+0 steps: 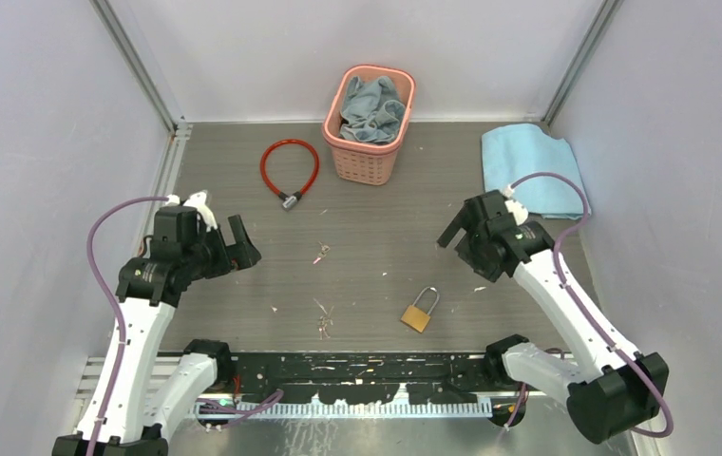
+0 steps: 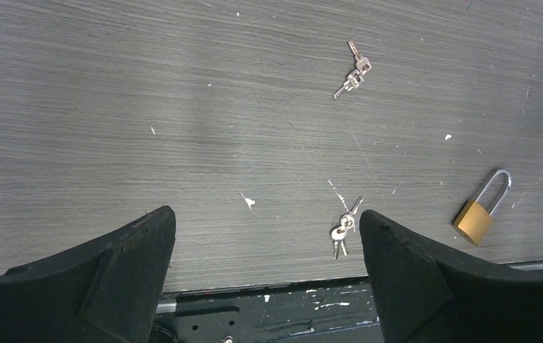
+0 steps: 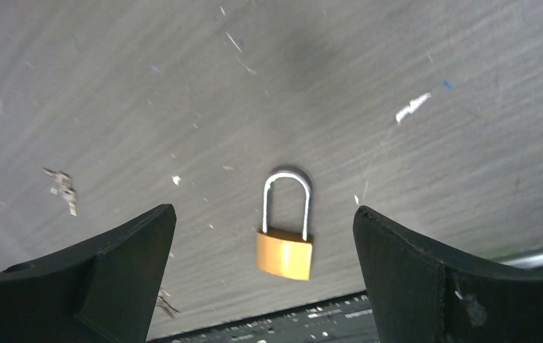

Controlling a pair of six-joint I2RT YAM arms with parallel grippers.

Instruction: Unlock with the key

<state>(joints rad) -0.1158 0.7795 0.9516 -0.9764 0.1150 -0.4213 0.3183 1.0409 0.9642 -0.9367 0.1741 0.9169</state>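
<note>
My right gripper should keep lowering until its open fingers straddle the padlock's brass body (image 1: 416, 318), then close: they line up with both sides and the shackle (image 1: 428, 295) points away.
A brass padlock (image 1: 420, 311) with a silver shackle lies flat on the grey table near the front edge, shackle closed. One bunch of small silver keys (image 1: 323, 323) lies to its left, a second bunch (image 1: 321, 254) further back. My left gripper (image 1: 246, 244) hovers open above the table's left side; in its wrist view the near keys (image 2: 343, 230) sit just inside its right finger and the padlock (image 2: 481, 211) lies off to the right. My right gripper (image 1: 454, 242) hovers open; the padlock (image 3: 286, 229) shows on the table between its fingers.
A red cable lock (image 1: 290, 171) lies at the back left. A pink basket (image 1: 370, 123) holding grey cloth stands at the back middle, and a light blue cloth (image 1: 528, 166) lies at the back right. White walls close in three sides. Small white flecks dot the table.
</note>
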